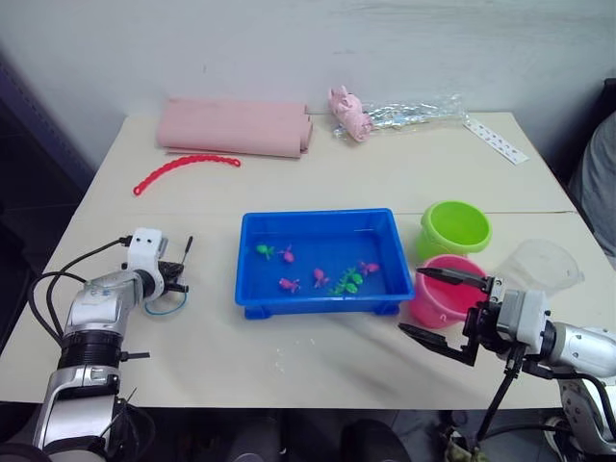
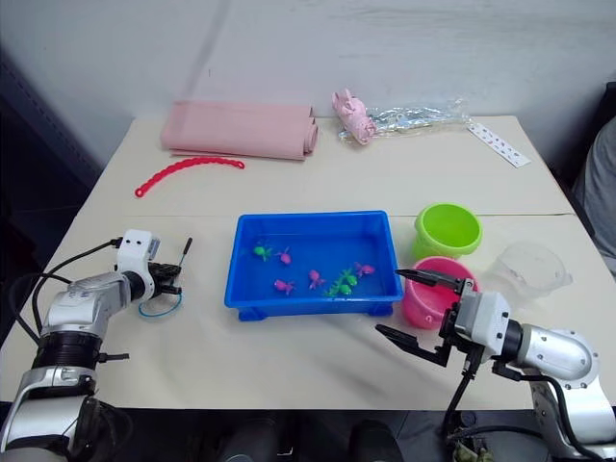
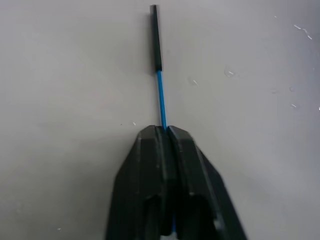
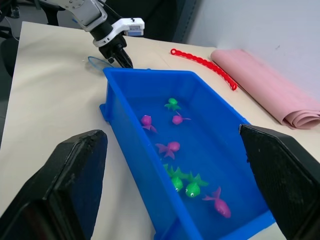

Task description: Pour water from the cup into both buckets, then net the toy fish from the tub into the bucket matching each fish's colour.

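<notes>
I expect the toy fish (image 1: pixel 320 277) to drift around when I push the net through, because they are lying loose and scattered in the blue tub's water (image 1: pixel 322 248).
The blue tub (image 1: pixel 318 214) sits mid-table holding water and several toy fish, pink (image 1: pixel 320 277) and green (image 1: pixel 348 282). To its right stand the lime green bucket (image 1: pixel 454 228) and, nearer me, the pink bucket (image 1: pixel 445 294). The clear cup (image 1: pixel 541 265) stands upright right of the pink bucket. My right gripper (image 1: pixel 412 300) hovers open at the tub's front right corner, beside the pink bucket, with nothing between its fingers (image 4: pixel 65 185). Left of the tub, my left gripper (image 1: pixel 176 277) is shut on the net's thin handle (image 3: pixel 161 95); its hoop (image 1: pixel 166 306) lies on the table.
At the back of the table lie a rolled pink mat (image 1: pixel 236 125), a red bead chain (image 1: pixel 185 168), a pink toy (image 1: pixel 351 114) beside a clear plastic bag, and a white strip (image 1: pixel 496 140). A person's sleeve (image 1: pixel 602 183) shows at the right edge.
</notes>
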Controlling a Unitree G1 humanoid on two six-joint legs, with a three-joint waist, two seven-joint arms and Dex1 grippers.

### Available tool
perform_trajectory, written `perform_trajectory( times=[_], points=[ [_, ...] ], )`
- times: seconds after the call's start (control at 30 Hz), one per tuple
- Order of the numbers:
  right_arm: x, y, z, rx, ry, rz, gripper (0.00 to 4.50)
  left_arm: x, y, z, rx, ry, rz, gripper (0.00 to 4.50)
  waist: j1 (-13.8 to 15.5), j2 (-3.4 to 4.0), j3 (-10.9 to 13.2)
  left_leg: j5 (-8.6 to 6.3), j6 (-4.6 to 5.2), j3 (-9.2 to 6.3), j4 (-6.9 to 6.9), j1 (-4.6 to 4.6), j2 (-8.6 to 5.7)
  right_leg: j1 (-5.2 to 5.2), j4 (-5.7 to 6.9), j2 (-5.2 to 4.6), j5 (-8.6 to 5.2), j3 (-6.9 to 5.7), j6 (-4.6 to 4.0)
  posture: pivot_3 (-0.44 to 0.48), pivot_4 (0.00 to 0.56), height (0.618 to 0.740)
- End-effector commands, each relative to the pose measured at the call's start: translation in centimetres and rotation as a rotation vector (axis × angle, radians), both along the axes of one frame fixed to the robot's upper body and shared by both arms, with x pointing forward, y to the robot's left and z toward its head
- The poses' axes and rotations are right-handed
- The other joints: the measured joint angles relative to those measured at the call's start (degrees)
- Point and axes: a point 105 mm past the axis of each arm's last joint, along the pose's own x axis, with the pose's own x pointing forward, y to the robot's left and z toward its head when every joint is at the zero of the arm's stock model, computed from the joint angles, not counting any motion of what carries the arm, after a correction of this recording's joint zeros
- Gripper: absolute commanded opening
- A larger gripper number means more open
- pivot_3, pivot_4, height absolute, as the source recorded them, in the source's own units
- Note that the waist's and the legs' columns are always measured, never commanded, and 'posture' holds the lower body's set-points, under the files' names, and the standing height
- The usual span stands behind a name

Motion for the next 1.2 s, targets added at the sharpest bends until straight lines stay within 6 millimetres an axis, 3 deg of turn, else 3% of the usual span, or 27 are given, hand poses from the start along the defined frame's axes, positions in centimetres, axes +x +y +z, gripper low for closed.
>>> perform_trajectory(
  times=[0.03, 0.2, 0.27, 0.33, 0.5, 0.63, 0.77, 0.97, 1.03, 1.2],
  points=[
    [-0.5, 0.1, 2.0, 0.027, -0.047, -0.003, 4.5, -1.0, 0.0, 0.9, -0.087, -0.052, -0.103, 0.01, -0.03, -0.08, 0.05, 0.0, 0.0, 0.0, 0.01, 0.0, 0.0, 0.0, -0.01, 0.0, 0.0, 0.0, 0.0, 0.0, 0.15, 0.74],
    [-0.7, 0.4, 3.1, 0.02, 0.018, 0.04, 4.5, -3.4, -1.5, 9.0, -0.069, -0.354, -0.56, 0.01, -0.47, -0.57, 0.33, 0.0, -0.02, 0.01, -0.01, -0.12, 0.07, -0.09, -0.08, 0.03, -0.01, 0.0, -0.02, 0.0, 0.15, 0.74],
    [-0.6, 0.9, 3.7, -0.014, 0.049, 0.073, 4.5, -4.7, -3.2, 11.6, 0.008, -0.426, -0.789, 0.01, -0.46, -0.77, 0.45, -0.01, -0.08, -0.04, -0.02, -0.14, 0.12, -0.09, -0.13, 0.05, -0.02, -0.05, -0.05, 0.0, 0.15, 0.74],
    [1.0, 1.7, 4.5, -0.062, 0.172, 0.02, 4.5, -6.7, -6.1, 12.8, 0.1, -0.384, -1.081, 0.01, -0.33, -0.73, 0.46, -0.03, -0.06, -0.04, -0.02, -0.2, 0.08, -0.05, -0.33, -0.01, -0.02, -0.05, -0.06, 0.0, 0.15, 0.74],
    [2.0, 4.6, 5.3, -0.149, 0.276, 0.08, 4.5, -8.7, -11.0, 13.1, 0.174, -0.268, -1.416, 0.01, -0.94, -0.51, 0.65, -0.1, 0.09, -0.03, -0.05, -0.27, 0.05, -0.05, -0.49, -0.06, 0.0, -0.03, -0.04, 0.0, 0.15, 0.74],
    [3.5, 6.7, 5.6, -0.211, 0.294, 0.076, 4.5, -8.3, -15.1, 13.3, 0.2, -0.271, -1.518, 0.01, -1.39, -0.51, 0.66, -0.07, 0.07, -0.08, -0.19, -0.33, 0.05, -0.09, -0.52, 0.02, 0.0, -0.13, -0.04, 0.0, 0.15, 0.74],
    [3.5, 8.9, 5.4, -0.231, 0.357, 0.143, 4.5, -7.7, -19.0, 13.5, 0.176, -0.319, -1.572, 0.01, -1.52, -0.54, 0.69, -0.04, 0.13, -0.09, -0.12, -0.47, 0.04, -0.11, -0.44, 0.06, 0.0, -0.18, -0.02, 0.0, 0.15, 0.74],
    [3.6, 10.2, 5.0, -0.256, 0.414, 0.155, 4.5, -7.4, -21.2, 13.3, 0.157, -0.32, -1.584, 0.01, -1.48, -0.57, 0.7, -0.04, 0.17, -0.24, 0.12, -0.89, 0.04, -0.39, -0.3, 0.09, 0.02, -0.33, 0.0, 0.0, 0.15, 0.74],
    [3.8, 10.5, 4.9, -0.243, 0.424, 0.142, 4.5, -7.3, -21.5, 13.3, 0.161, -0.317, -1.58, 0.01, -1.38, -0.58, 0.71, -0.03, 0.18, -0.26, 0.43, -1.35, 0.05, -0.92, 0.22, 0.09, 0.02, -0.32, 0.0, 0.0, 0.15, 0.74],
    [3.5, 10.6, 4.7, -0.226, 0.452, 0.136, 4.5, -7.4, -21.7, 13.4, 0.155, -0.328, -1.59, 0.01, -1.39, -0.58, 0.71, 0.03, 0.25, -0.28, 0.57, -1.4, 0.04, -0.97, 0.4, 0.05, 0.02, -0.32, 0.0, 0.0, 0.15, 0.74]
  ],
)
